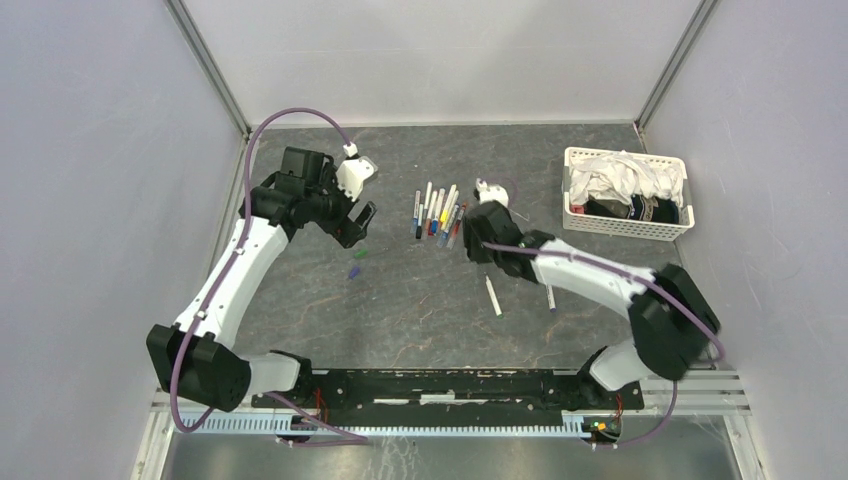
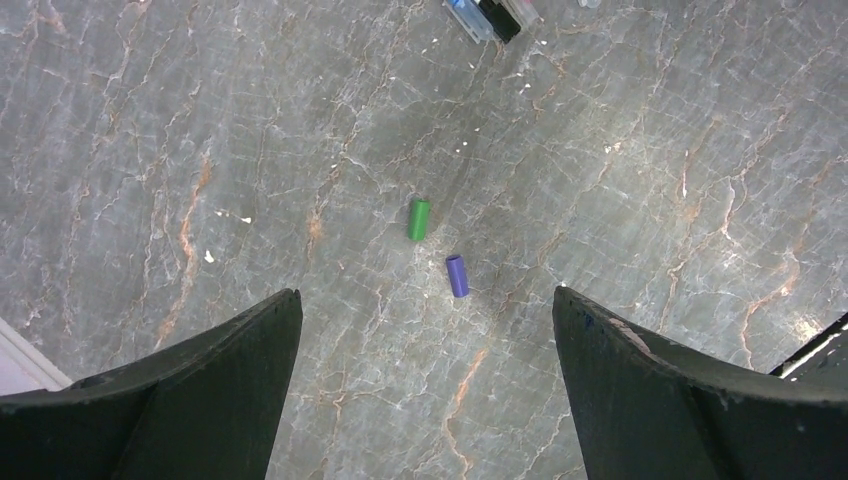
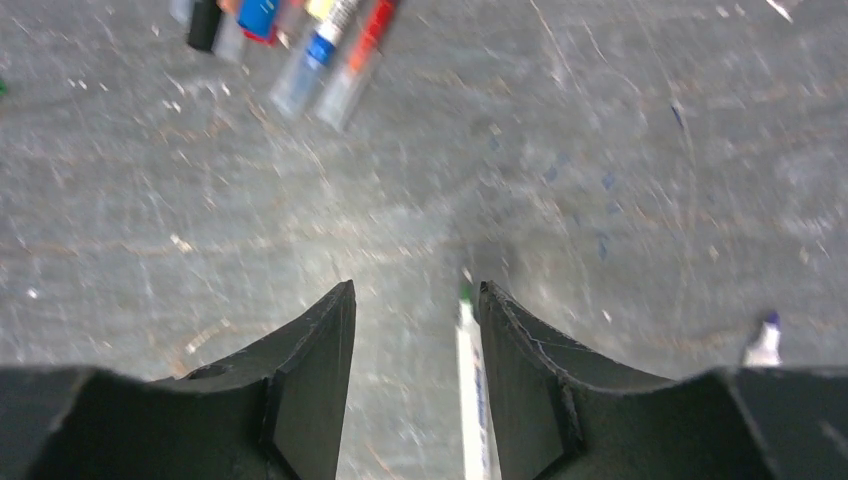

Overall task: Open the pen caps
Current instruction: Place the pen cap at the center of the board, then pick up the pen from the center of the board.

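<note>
The clear cap will come straight off when I pull, because the red pen's clear cap [image 1: 452, 241] is a straight sleeve past the pen's orange band [image 3: 358, 56].
Several white-barrelled pens [image 1: 437, 212] lie in a row at the table's middle back; their ends show in the left wrist view [image 2: 490, 15] and the right wrist view [image 3: 300, 45]. A green cap [image 2: 418, 219] and a purple cap [image 2: 457, 276] lie loose on the table, also seen from above, green [image 1: 361, 253] and purple [image 1: 353, 271]. My left gripper [image 2: 428, 300] is wide open and empty above them. My right gripper [image 3: 415, 290] is open and empty, above a green-tipped uncapped pen [image 3: 470, 380] lying on the table [image 1: 493, 296]. A purple-tipped uncapped pen [image 3: 765, 345] lies to its right [image 1: 550, 297].
A white basket [image 1: 572, 190] with cloth and dark items stands at the back right. Grey walls and frame posts enclose the table on the left, back and right. The right arm's links reach across the right half of the table.
</note>
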`<state>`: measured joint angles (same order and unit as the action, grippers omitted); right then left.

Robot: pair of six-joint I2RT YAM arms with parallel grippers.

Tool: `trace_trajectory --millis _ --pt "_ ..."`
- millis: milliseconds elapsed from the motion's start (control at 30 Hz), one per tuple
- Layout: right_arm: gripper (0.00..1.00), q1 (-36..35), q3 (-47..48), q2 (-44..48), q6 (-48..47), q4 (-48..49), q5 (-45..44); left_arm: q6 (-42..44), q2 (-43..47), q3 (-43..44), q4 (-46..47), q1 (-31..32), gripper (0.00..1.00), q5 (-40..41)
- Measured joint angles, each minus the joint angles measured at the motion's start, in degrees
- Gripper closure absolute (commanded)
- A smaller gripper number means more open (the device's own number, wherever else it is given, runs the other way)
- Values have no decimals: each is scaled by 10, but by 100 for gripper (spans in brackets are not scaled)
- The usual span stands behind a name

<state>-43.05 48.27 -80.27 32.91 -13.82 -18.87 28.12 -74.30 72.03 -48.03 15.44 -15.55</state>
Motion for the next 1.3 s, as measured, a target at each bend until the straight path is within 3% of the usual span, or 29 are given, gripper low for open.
trace_trajectory --millis 233,433,667,1300 --pt "55 31 197 -201 -7 -21 11 -2 31 -16 -7 0 0 -1" --pt "62 62 269 -299 -8 -39 19 -2 63 -41 -24 0 0 -7" --pt "62 78 290 -339 -8 -52 23 -2 95 -63 -28 0 0 -26" --pt "61 87 300 -338 -7 -38 59 -9 82 -68 -31 0 0 -57"
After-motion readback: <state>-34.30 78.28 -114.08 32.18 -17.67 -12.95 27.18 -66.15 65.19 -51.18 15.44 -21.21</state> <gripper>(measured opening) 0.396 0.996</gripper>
